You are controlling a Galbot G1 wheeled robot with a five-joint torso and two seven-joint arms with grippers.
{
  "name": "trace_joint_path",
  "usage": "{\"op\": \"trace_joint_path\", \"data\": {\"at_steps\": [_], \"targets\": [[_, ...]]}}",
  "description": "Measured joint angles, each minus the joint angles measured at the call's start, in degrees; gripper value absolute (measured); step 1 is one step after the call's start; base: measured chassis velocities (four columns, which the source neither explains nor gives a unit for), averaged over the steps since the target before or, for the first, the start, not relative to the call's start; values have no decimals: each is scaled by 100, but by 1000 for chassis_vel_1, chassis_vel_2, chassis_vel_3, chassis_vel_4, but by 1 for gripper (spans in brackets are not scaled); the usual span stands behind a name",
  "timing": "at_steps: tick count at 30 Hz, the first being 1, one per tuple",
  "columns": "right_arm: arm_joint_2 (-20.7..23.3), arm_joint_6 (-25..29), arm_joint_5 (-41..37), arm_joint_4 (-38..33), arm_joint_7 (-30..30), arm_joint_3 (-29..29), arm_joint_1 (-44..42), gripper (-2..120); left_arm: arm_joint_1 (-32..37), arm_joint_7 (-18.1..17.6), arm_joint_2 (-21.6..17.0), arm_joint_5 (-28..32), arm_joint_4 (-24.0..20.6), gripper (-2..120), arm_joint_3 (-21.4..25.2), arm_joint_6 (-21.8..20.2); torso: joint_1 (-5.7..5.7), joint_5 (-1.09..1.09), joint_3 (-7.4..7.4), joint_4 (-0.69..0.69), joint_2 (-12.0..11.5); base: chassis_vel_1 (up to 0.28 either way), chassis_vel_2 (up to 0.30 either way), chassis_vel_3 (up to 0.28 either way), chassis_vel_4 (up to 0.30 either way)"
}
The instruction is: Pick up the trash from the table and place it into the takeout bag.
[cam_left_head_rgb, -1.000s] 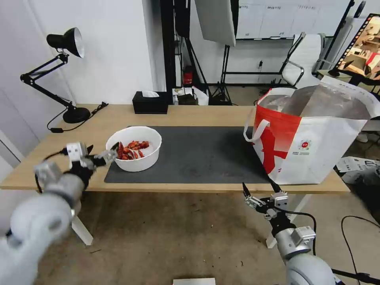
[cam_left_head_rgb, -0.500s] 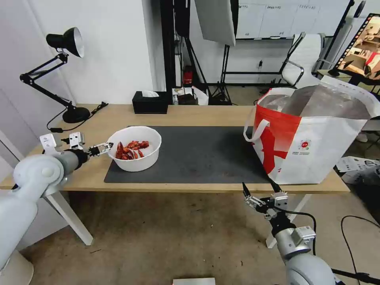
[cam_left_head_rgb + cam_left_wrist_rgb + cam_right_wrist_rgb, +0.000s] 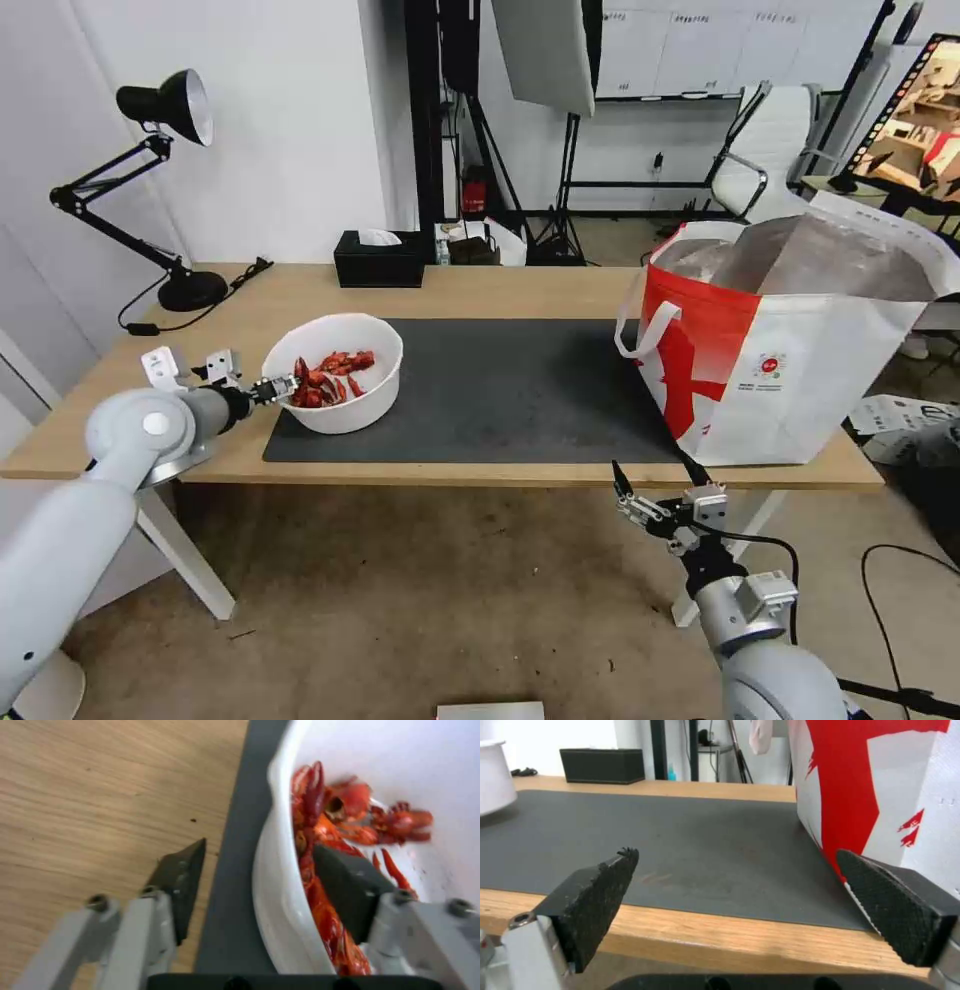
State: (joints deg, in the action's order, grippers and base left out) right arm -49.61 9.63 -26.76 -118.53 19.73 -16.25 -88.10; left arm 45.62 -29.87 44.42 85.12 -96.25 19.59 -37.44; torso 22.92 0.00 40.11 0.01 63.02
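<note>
The white round bowl [image 3: 346,412] will tip but keep the red crayfish shells [image 3: 328,378] inside when I lift it, because they lie loose below the bowl's high rim.
A white round bowl [image 3: 350,412] of red crayfish shells [image 3: 327,372] sits on the left end of the dark grey mat [image 3: 520,390] on the light-wood table [image 3: 500,287]. My left gripper [image 3: 283,386] is open at the bowl's left rim. In the left wrist view this gripper [image 3: 260,847] straddles the bowl [image 3: 280,900], one finger outside over the bare wood table and the other inside against the shells [image 3: 350,813]. The takeout bag [image 3: 800,380], white and red with foil lining, stands open at the table's right end. My right gripper [image 3: 655,482] hangs open below the table's front edge, near the bag [image 3: 880,776].
A black desk lamp [image 3: 165,100] with its cord stands at the table's back left corner. A black tissue box [image 3: 380,260] sits at the back edge. Stands, a white chair [image 3: 770,150] and a screen fill the room behind.
My left gripper has swung right and reached the bowl's rim, its fingers now on either side of the wall. The bowl has shifted slightly. The right arm has not moved.
</note>
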Motion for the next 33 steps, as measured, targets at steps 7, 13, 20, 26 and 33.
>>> {"op": "trace_joint_path", "data": {"at_steps": [7, 13, 20, 26, 33], "targets": [[0, 0, 0, 0, 0, 0, 0, 100, 13, 2, -1, -14, -17, 31, 2, 54, 0, 0, 0, -1, 0, 0, 0, 0, 0], [0, 0, 0, 0, 0, 1, 0, 100, 43, 24, 15, -19, -83, 9, 11, 181, 0, -1, 0, 0, 0, 0, 0, 0, 0], [0, 0, 0, 0, 0, 0, 0, 100, -16, 38, 75, -33, -336, 0, -13, 355, 0, -1, 0, 0, 0, 0, 0, 0, 0], [0, 0, 0, 0, 0, 0, 0, 100, -344, 113, 100, -94, -761, 0, -266, 754, 0, -1, 0, 1, 0, 0, 0, 0, 0], [1, 0, 0, 0, 0, 0, 0, 100, -1681, 163, 343, -160, -1004, 0, -1316, 1211, 0, 1, 1, 0, 1, 0, 0, 0, 0]]}}
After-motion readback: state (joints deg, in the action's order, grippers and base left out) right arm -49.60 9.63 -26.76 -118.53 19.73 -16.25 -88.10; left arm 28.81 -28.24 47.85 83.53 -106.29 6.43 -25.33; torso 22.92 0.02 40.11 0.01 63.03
